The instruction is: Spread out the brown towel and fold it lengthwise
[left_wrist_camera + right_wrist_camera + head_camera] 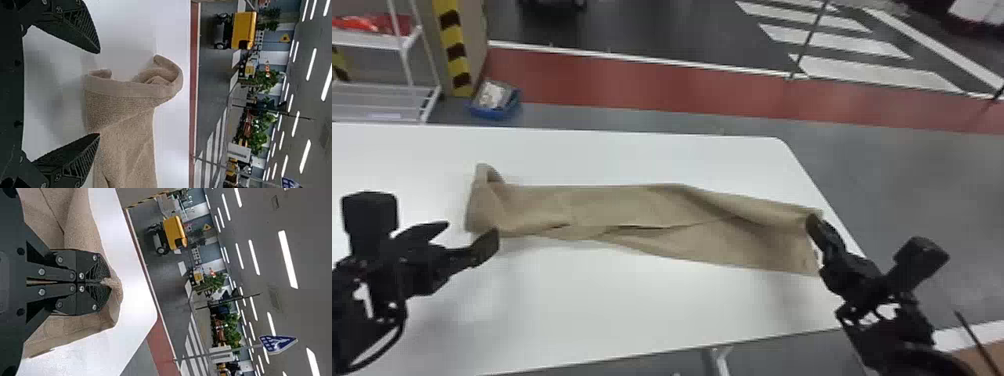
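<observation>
My grippers will lift both ends of the brown towel [567, 206], and the towel will then hang open into a wider sheet, because a loose fold [667, 225] overlaps along it.
The brown towel [632, 210] lies stretched across the table in a long, creased strip, its left end curled up. At the towel's right end, my right gripper [814, 222] is shut on its edge; in the right wrist view the right gripper [102, 282] has its fingers together with a pinch of cloth at the tips. My left gripper [472, 235] is beside the curled left end. Seen from the left wrist, the left gripper [100, 93] has its fingers wide apart, the rolled end of the towel [125, 113] standing just beyond them.
The white table [632, 310] extends around the towel, its right edge close to my right gripper. Beyond the table, a white rack [382, 90] and a blue bin [494, 102] stand on the floor at the back left.
</observation>
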You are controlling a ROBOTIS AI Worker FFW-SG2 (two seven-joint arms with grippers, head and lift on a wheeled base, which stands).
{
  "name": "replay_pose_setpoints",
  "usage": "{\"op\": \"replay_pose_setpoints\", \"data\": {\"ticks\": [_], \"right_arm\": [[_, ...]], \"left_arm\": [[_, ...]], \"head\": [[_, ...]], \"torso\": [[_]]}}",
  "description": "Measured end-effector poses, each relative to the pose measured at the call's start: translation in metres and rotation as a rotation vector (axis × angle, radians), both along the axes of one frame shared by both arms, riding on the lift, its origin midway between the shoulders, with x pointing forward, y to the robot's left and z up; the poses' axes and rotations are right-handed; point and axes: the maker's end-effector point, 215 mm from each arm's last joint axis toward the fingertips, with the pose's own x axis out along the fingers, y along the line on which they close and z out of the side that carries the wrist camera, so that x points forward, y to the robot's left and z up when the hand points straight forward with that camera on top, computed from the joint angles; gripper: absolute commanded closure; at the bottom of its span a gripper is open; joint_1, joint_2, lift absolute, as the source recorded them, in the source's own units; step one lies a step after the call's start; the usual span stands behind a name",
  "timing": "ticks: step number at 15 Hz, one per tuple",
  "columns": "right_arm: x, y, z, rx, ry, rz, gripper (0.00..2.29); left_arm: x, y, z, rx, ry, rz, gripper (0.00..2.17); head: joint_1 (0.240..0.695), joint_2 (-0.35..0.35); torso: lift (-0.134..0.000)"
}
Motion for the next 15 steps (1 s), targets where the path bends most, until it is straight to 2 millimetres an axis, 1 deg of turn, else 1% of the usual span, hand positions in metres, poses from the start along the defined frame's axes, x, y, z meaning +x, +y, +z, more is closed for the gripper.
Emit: {"op": "replay_pose_setpoints", "data": {"ticks": [3,6,9,11,13,15], "right_arm": [[0.002,0.006,0.000,0.002,-0.001,0.005,1.66],[0.006,0.014,0.003,0.001,-0.006,0.015,1.66],[0.006,0.021,0.012,0.000,-0.015,0.027,1.66],[0.003,0.019,0.013,0.002,-0.015,0.027,1.66],[-0.001,0.017,0.012,0.006,-0.013,0.024,1.66],[-0.003,0.017,0.013,0.010,-0.016,0.024,1.66]], "left_arm": [[-0.009,0.013,0.006,-0.032,-0.024,-0.059,0.15],[-0.007,0.018,0.009,-0.042,-0.089,-0.085,0.18],[-0.003,0.011,0.010,-0.011,-0.170,-0.120,0.21],[-0.003,0.005,0.008,0.018,-0.205,-0.149,0.21],[-0.003,-0.001,0.002,0.049,-0.208,-0.165,0.21],[-0.002,-0.002,-0.001,0.073,-0.203,-0.173,0.21]], "head": [[0.695,-0.234],[0.695,-0.222],[0.695,-0.219],[0.695,-0.225],[0.695,-0.236],[0.695,-0.237]], "torso": [[-0.120],[-0.120],[-0.120],[-0.120],[-0.120],[-0.120]]}}
